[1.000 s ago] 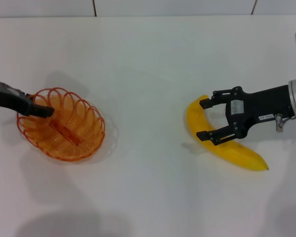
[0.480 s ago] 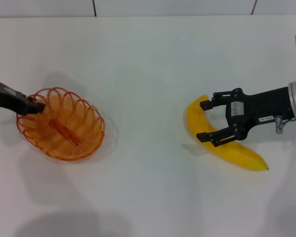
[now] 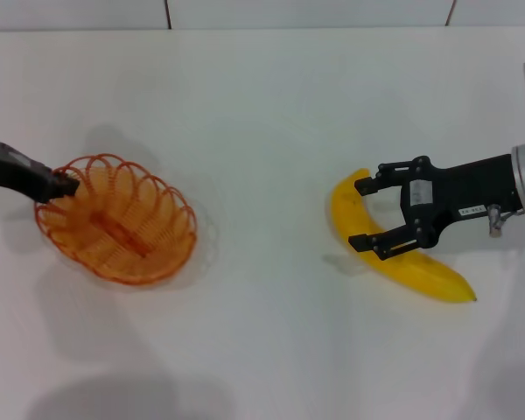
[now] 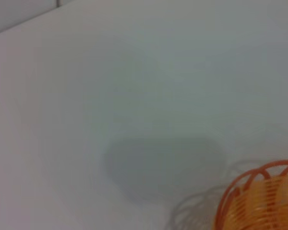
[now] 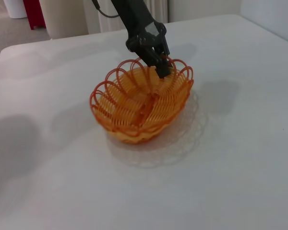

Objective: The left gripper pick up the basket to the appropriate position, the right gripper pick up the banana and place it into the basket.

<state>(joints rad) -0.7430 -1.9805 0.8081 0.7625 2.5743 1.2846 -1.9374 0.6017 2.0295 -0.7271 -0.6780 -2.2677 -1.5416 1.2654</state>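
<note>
Next, my left gripper swings the basket (image 3: 118,223) toward the table's middle (image 3: 208,162), straightens it and puts it down, because the basket hangs tilted and far from the banana.
The orange wire basket (image 3: 118,223) is at the left of the table. My left gripper (image 3: 67,184) is shut on its far-left rim. In the right wrist view the basket (image 5: 139,103) hangs tilted a little above the table, with its shadow beneath it and the left gripper (image 5: 159,64) clamped on the rim. Part of the rim (image 4: 259,191) shows in the left wrist view. The yellow banana (image 3: 420,271) lies on the table at the right. My right gripper (image 3: 364,213) is open, with one finger on each side of the banana's upper half.
The white table (image 3: 262,122) stretches between the basket and the banana. A tiled wall edge (image 3: 168,13) runs along the back.
The left gripper has drawn back from inside the basket to its rim. The basket has shifted slightly right and tipped up. The right gripper and the banana have not moved.
</note>
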